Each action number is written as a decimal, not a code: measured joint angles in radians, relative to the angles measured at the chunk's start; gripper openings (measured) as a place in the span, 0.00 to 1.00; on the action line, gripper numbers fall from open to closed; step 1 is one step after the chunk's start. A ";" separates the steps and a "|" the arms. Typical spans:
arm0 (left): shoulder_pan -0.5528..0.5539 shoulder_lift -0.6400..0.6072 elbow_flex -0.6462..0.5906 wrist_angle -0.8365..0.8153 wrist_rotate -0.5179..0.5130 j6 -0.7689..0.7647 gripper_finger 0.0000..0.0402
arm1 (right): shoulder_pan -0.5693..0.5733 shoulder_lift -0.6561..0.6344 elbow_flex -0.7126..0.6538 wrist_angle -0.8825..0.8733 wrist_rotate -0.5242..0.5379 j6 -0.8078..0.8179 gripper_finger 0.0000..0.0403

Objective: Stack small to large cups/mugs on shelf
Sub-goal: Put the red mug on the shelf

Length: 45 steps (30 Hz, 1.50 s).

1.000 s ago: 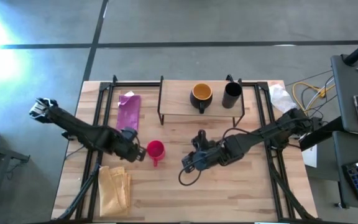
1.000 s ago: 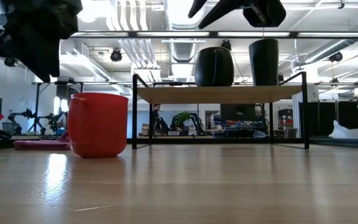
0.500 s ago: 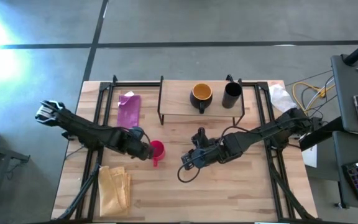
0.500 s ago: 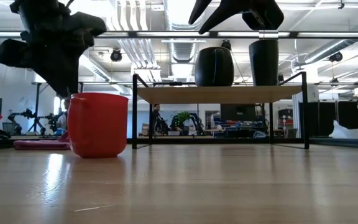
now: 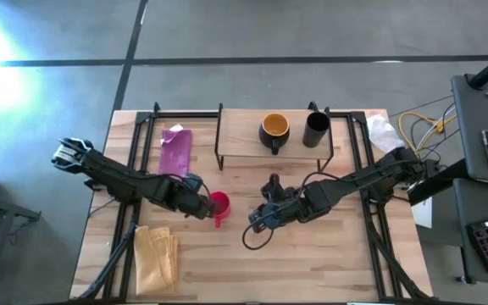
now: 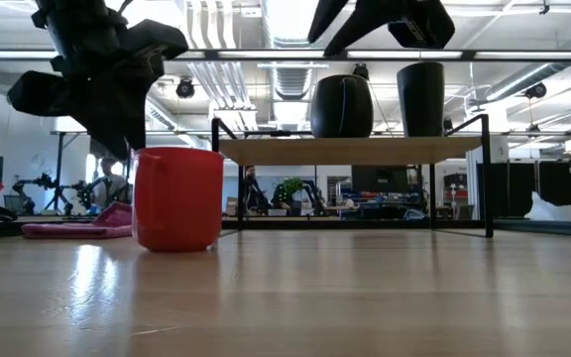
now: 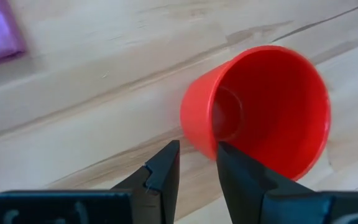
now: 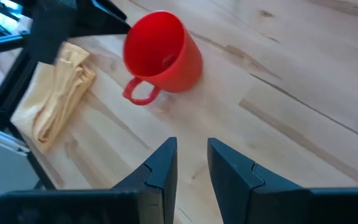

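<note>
The robot's left gripper has its fingers around just one side of the red mug's rim (image 7: pixel 214 140), so once they close, the robot will be able to lift the red mug by that side.
A small red mug (image 5: pixel 219 203) (image 6: pixel 176 198) (image 8: pixel 163 53) stands upright on the tabletop, its handle toward the near edge. My left gripper (image 5: pixel 203 206) (image 7: pixel 197 149) is at the mug's left rim with its fingers a narrow gap apart. My right gripper (image 5: pixel 255 222) (image 8: pixel 191 146) hovers just right of the mug, narrowly open and holding nothing. On the shelf (image 5: pixel 244 135) (image 6: pixel 355 151) stand the dark mug with a yellow inside (image 5: pixel 274 129) and, to its right, the black cup (image 5: pixel 316 127). My left gripper comes slanting down from the table's left. One fingertip (image 7: pixel 225 155) lies against the left side of the red mug's rim (image 7: pixel 211 127). I cannot tell whether the other finger touches. The mug stands upright with its base on the table.
A purple cloth (image 5: pixel 175 151) lies left of the shelf and a folded yellow cloth (image 5: pixel 157 254) near the left near corner. White crumpled material (image 5: pixel 382 131) sits at the far right. Black frame rails run along both table sides.
My left gripper has moved toward the table's right and down, reaching the red mug's left rim. The mug has slid a little toward the right along the table and stayed upright.
</note>
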<state>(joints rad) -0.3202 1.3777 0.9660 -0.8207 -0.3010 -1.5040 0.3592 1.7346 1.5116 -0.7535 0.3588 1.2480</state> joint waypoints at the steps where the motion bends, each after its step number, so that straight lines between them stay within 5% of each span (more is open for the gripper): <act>1: 0.000 -0.004 0.003 0.001 -0.004 0.000 0.23 | 0.000 0.000 0.000 -0.011 0.000 0.000 0.20; 11: 0.003 -0.035 0.007 0.035 -0.048 -0.007 0.23 | 0.000 -0.012 0.000 -0.054 0.000 0.004 0.20; 23: 0.019 0.067 -0.004 0.067 -0.040 0.023 0.23 | 0.000 -0.018 -0.001 -0.075 -0.001 0.001 0.20; 32: 0.048 0.144 -0.002 0.125 0.064 0.107 0.15 | 0.000 -0.053 -0.001 -0.133 -0.002 0.008 0.20; 36: 0.054 0.159 0.007 0.133 0.062 0.137 0.03 | 0.001 -0.088 -0.001 -0.192 0.004 0.018 0.20; 45: 0.120 0.088 0.069 0.087 0.081 0.176 0.00 | 0.035 -0.223 -0.001 -0.531 0.069 0.154 0.19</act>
<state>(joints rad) -0.2003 1.4656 1.0350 -0.7336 -0.2199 -1.3277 0.3946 1.5120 1.5108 -1.2846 0.4277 1.4016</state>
